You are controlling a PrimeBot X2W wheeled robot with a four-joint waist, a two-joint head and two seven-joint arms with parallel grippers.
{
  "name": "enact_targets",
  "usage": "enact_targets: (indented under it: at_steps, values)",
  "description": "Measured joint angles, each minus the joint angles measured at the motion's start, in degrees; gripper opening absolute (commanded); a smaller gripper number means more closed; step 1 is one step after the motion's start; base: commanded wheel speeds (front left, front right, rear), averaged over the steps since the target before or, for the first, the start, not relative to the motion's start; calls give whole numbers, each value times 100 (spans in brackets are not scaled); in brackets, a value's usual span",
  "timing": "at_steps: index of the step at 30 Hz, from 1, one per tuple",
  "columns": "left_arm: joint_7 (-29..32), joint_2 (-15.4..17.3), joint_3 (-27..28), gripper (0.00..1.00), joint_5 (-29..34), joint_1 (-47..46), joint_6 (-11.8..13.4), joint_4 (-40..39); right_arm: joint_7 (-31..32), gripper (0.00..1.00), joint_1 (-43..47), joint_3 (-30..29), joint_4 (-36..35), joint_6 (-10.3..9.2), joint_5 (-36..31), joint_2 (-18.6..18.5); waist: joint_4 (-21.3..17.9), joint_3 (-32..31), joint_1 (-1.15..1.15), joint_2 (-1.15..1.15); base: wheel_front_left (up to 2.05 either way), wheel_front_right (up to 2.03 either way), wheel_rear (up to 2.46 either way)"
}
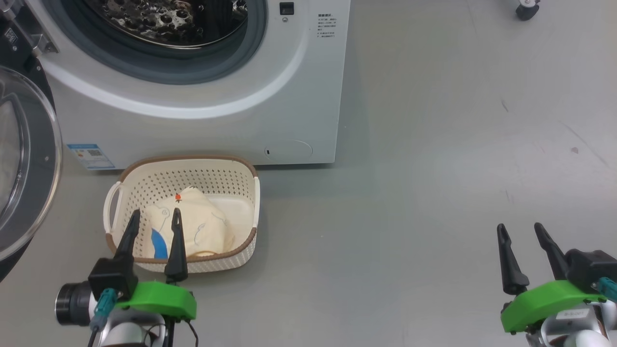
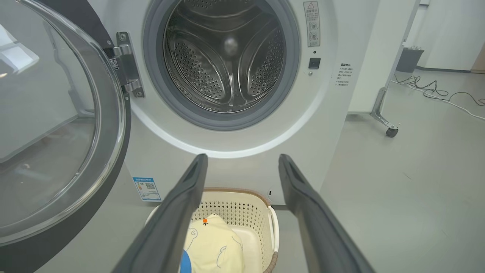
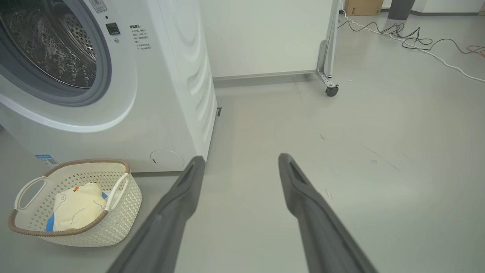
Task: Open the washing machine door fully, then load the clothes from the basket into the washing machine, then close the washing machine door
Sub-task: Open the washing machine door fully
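Observation:
Another cream piece will stay in the basket when I lift the top piece, because a cream cloth's lower fold (image 1: 203, 252) shows from under the cream clothes (image 1: 194, 220).
The washing machine (image 1: 231, 125) stands with its steel drum (image 2: 227, 57) exposed. Its door (image 1: 24, 164) is swung wide open to the left, glass bowl facing out (image 2: 49, 125). On the floor in front sits the cream basket (image 1: 241, 178) holding the folded cream clothes (image 1: 202, 226) with a blue patch and a printed orange carrot. My left gripper (image 1: 155, 216) hovers open over the basket's near-left part, fingers above the clothes, nothing between them. My right gripper (image 1: 520, 229) is open over bare floor far to the right. The basket (image 3: 125, 212) and clothes (image 3: 77, 206) also show in the right wrist view.
A white panel on castors (image 3: 331, 90) stands behind and right of the washer. Loose cables (image 3: 409, 36) trail across the floor beyond it. A dark bin (image 2: 409, 60) sits by the far wall. Grey floor stretches right of the machine.

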Motion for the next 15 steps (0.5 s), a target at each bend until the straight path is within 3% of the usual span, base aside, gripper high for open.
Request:
enact_targets:
  at_steps: [15]
  values:
    - [-8, 8, -88, 100, -8, -97, 13, 46, -18, 100, -3, 7, 73, 0, 8, 0, 55, 50, 0, 0, 0, 0, 0]
